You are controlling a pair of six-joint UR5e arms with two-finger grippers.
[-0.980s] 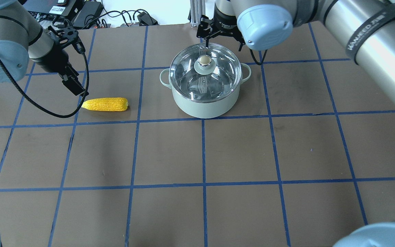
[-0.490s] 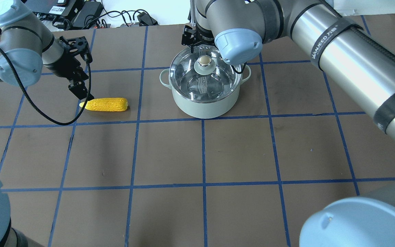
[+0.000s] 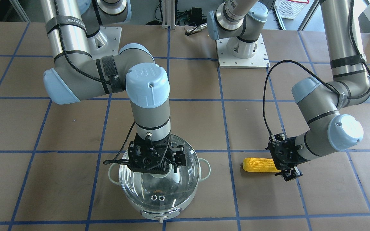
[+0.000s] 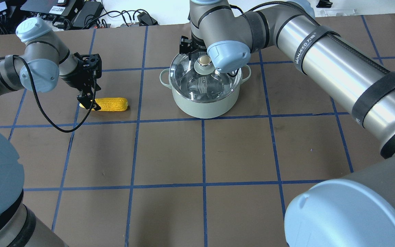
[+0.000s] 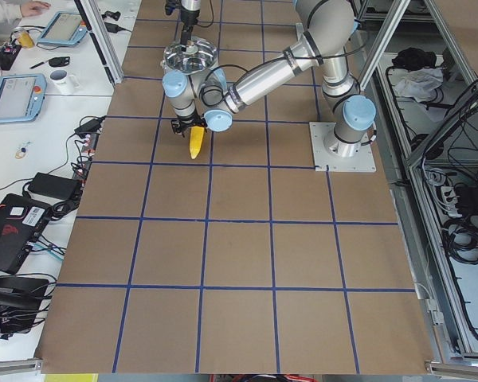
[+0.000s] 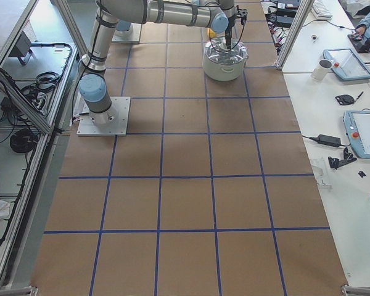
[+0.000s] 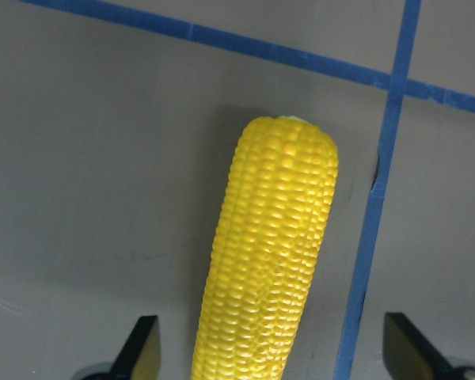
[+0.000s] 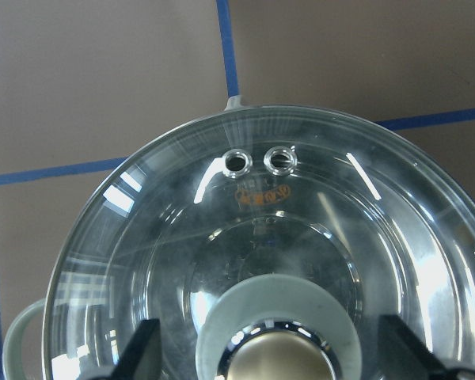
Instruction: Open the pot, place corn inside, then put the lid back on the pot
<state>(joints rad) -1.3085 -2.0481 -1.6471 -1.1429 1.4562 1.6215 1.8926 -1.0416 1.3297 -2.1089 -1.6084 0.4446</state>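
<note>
The pot [image 3: 136,203] should turn out empty, with room for the corn, when the robot lifts its glass lid, since only the shiny bottom [image 3: 149,186] shows through the lid.
The pale green pot [image 4: 204,103] stands at the table's far middle with the glass lid [image 4: 218,80] on it. The cream knob [image 4: 204,61] shows on top. My right gripper [image 3: 155,166] is open, low over the lid, one finger on each side of the knob [image 8: 273,360] without touching it. The yellow corn [image 4: 111,104] lies flat on the table, left of the pot. My left gripper [image 4: 88,103] is open at the corn's tapered end. Its fingertips [image 7: 142,352] straddle the corn [image 7: 273,261] with gaps on both sides.
The table is brown with a blue tape grid [image 4: 202,151]. Cables and electronics [image 4: 81,10] lie beyond its far edge. The pot's loop handles [image 4: 163,77] stick out left and right. Both arm bases [image 3: 241,48] stand on plates behind the pot.
My left gripper has moved right and down from beside the corn to straddle its tapered end. My right gripper has moved left and down from behind the pot to over the knob.
</note>
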